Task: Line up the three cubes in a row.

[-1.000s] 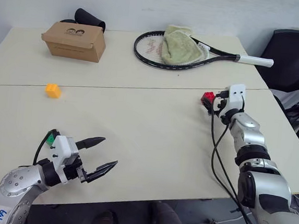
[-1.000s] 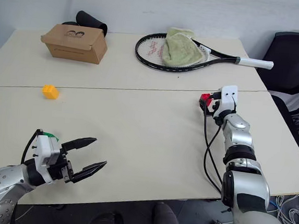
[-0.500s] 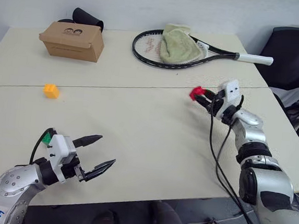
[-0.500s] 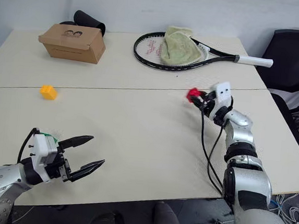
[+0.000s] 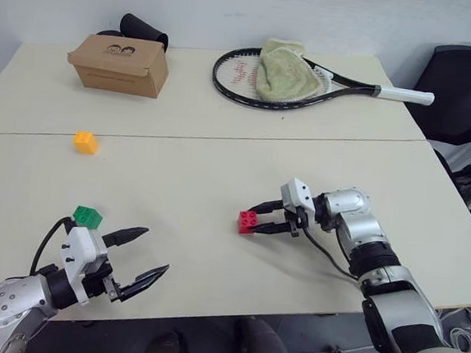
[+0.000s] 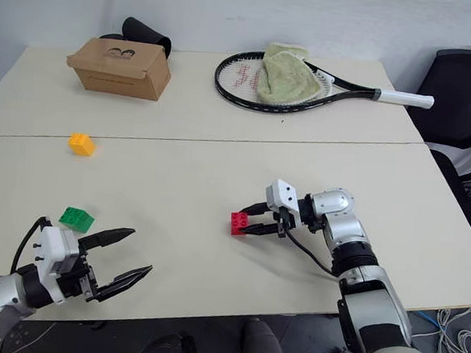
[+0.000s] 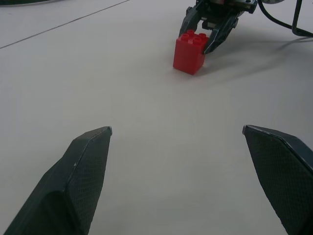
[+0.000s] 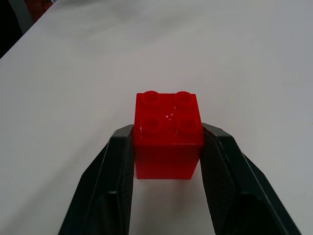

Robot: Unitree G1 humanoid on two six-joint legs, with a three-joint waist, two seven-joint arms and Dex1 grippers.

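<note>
My left gripper needs to pull back and turn to face the green cube (image 6: 76,220), because the green cube (image 5: 87,216) lies behind its open fingers.
My right gripper (image 5: 256,220) is shut on the red cube (image 5: 247,221), one finger on each side (image 8: 168,134), and points left. The cube stands upright, studs up, low on the near middle of the table (image 5: 219,175); it looks to rest on the surface (image 7: 190,52). The green cube (image 5: 88,216) lies at the near left, just behind my left gripper (image 5: 153,252), which is open and holds nothing. The orange-yellow cube (image 5: 85,142) sits alone further back on the left, by the table seam.
A brown cardboard box (image 5: 117,65) stands at the back left with a black object (image 5: 141,29) behind it. A tennis racket (image 5: 343,83) with a green towel (image 5: 286,69) on it lies at the back. A black chair (image 5: 466,89) stands at the right.
My right gripper shut on the red cube at the far right and carried it left and nearer, turning to point left. My left arm drew back a little, uncovering the green cube.
</note>
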